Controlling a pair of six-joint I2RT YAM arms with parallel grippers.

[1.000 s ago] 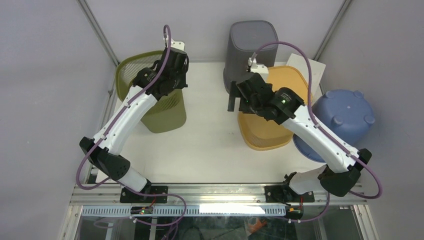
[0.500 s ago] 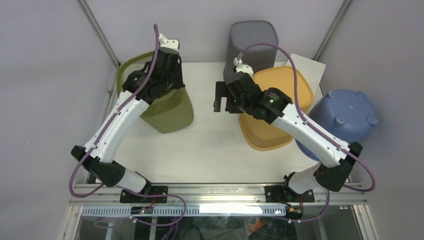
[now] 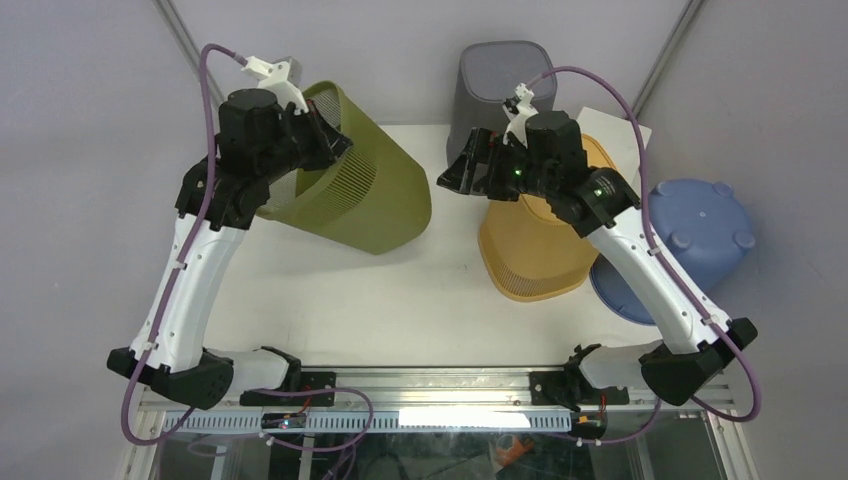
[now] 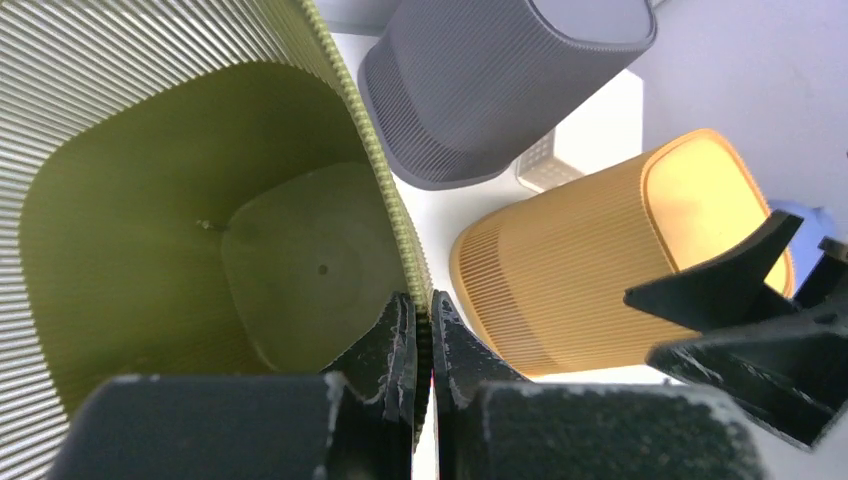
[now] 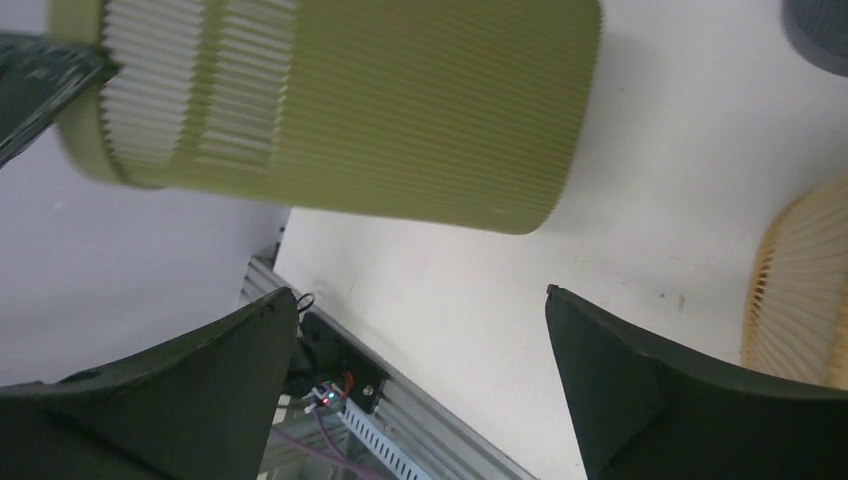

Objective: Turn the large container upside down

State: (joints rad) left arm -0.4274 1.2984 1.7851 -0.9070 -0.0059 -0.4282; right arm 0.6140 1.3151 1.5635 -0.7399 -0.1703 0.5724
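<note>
The large container's rim (image 3: 344, 105) is up and its base (image 3: 412, 203) is low. Next, my left gripper puts the container down on its side before my right gripper lifts its base.
The large container is an olive-green ribbed bin (image 3: 365, 190). It is tipped steeply, with its mouth up toward the far left and its base (image 3: 400, 232) low over the table. My left gripper (image 3: 330, 145) is shut on its rim. In the left wrist view the rim (image 4: 385, 170) runs down between the closed fingers of the left gripper (image 4: 425, 322), and the bin's inside (image 4: 200, 210) is bare. My right gripper (image 3: 458, 176) hangs open just right of the bin and touches nothing. Its wrist view shows the bin's side (image 5: 380, 110) above the spread right gripper (image 5: 420, 295).
A grey bin (image 3: 505, 90) stands upside down at the back. A yellow bin (image 3: 540, 240) stands upside down under the right arm, and a blue tub (image 3: 690, 230) is inverted at the right edge. Bare white table (image 3: 400, 300) lies in front.
The left arm has lifted the green bin by its rim and tipped it from upright to a steep lean. The right gripper rose and turned toward the bin, still open.
</note>
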